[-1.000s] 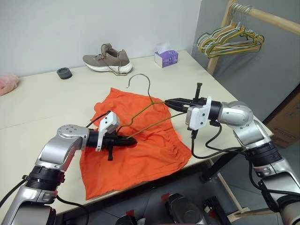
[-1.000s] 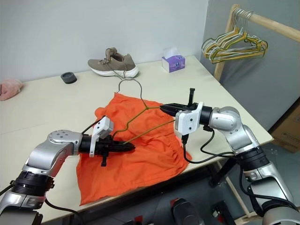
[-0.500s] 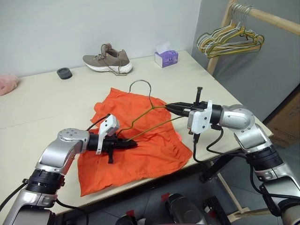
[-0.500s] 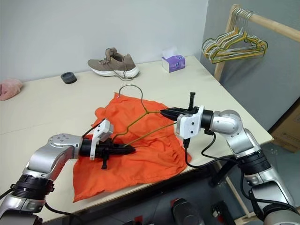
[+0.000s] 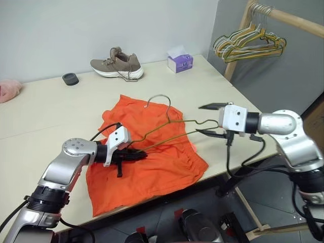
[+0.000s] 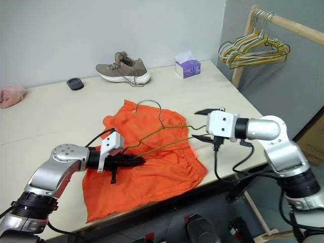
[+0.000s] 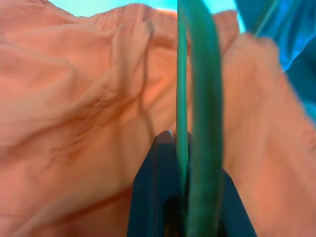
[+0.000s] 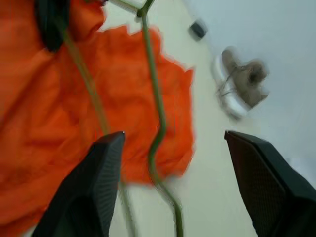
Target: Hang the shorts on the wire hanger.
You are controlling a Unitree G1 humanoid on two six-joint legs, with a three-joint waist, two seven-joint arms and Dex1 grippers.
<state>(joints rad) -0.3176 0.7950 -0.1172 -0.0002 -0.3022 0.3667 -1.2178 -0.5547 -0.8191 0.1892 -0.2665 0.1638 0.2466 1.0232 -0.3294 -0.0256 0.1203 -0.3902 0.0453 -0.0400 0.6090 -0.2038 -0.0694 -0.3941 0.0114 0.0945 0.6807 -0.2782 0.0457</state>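
The robot's left gripper is holding the hanger's corner (image 5: 130,145) that has to go into the waistband, so it should hand the hanger over to the right gripper at the opposite corner (image 5: 217,123).
The orange shorts (image 5: 162,163) lie spread on the table's near edge. Above them the wire hanger (image 5: 170,113) is held tilted, its hook (image 5: 160,95) up and away from me. My left gripper (image 5: 141,154) is shut on the hanger's left corner, low over the shorts; in the left wrist view the wire (image 7: 197,113) runs out from between the closed fingers (image 7: 158,168). My right gripper (image 5: 200,119) is open at the hanger's right corner, its fingers (image 8: 94,182) spread wide, with the wire passing loose between them.
At the back of the table are a grey shoe (image 5: 117,64), a purple tissue box (image 5: 180,62), a small dark round thing (image 5: 70,79) and a pink cloth (image 5: 7,90). A wooden rack with bunched hangers (image 5: 248,43) stands beyond the right table edge.
My right gripper has opened, let go of the hanger's right corner and drawn back to the right. The hanger has sagged a little. The left gripper keeps its grip in place.
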